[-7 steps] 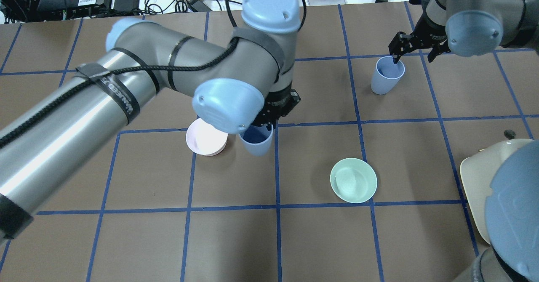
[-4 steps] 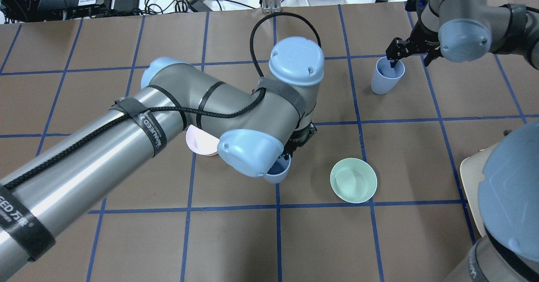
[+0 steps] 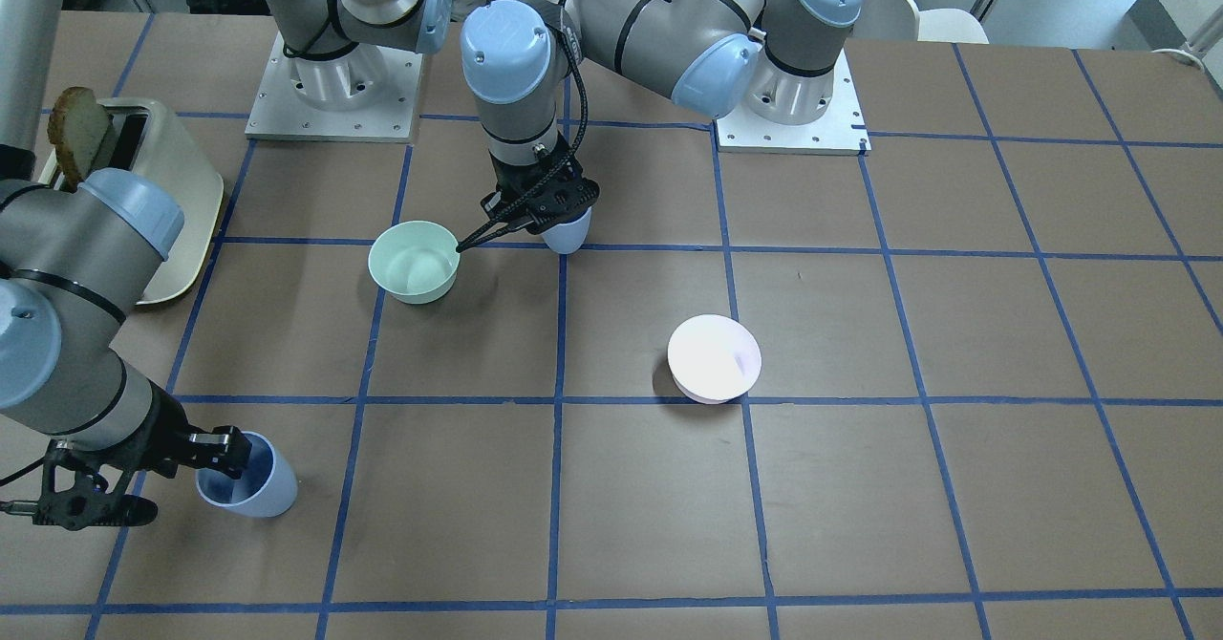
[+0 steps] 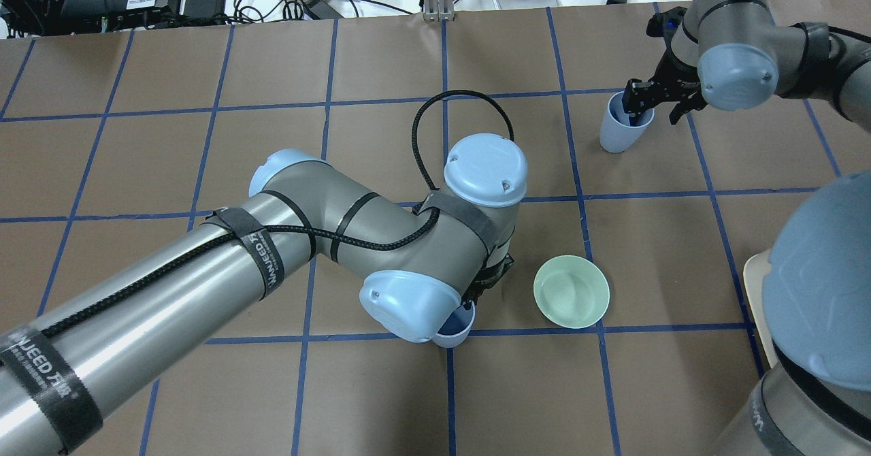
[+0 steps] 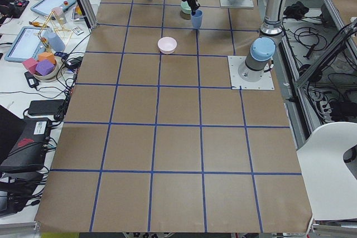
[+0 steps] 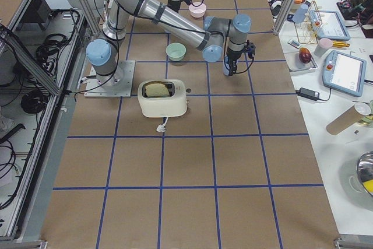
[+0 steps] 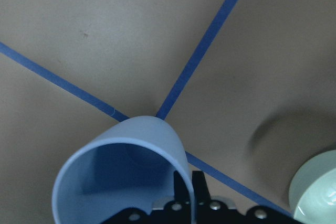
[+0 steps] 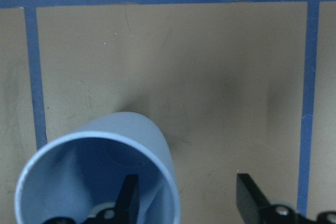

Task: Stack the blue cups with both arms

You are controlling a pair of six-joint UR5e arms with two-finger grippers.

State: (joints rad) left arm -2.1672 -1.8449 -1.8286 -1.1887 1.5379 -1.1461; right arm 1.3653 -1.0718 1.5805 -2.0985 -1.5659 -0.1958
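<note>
The second blue cup (image 3: 254, 484) narrows gently toward its base (image 3: 277, 496). I expect it will sink only partway into the other blue cup when I lower it.
My left gripper (image 3: 552, 220) is shut on the rim of one blue cup (image 3: 568, 234) and holds it upright at or just above the table, beside the mint-green bowl (image 3: 414, 260). In the left wrist view its closed fingers (image 7: 185, 182) pinch the cup wall (image 7: 123, 156). In the overhead view this cup (image 4: 454, 330) peeks out under the left arm. The second blue cup (image 4: 619, 129) stands at the far right. My right gripper (image 4: 651, 100) is open and straddles its rim, with one finger (image 8: 126, 195) inside the cup (image 8: 100, 171) and the other outside.
A pale pink bowl (image 3: 714, 358) sits mid-table, hidden by the left arm in the overhead view. The mint-green bowl (image 4: 571, 291) lies right of the held cup. A cream toaster (image 6: 163, 98) with bread stands near the right arm's base. Clutter lines the far table edge.
My left arm has carried its blue cup away from the pink bowl, toward the robot's side and closer to the mint-green bowl. My right gripper stays at the other cup and has shifted slightly.
</note>
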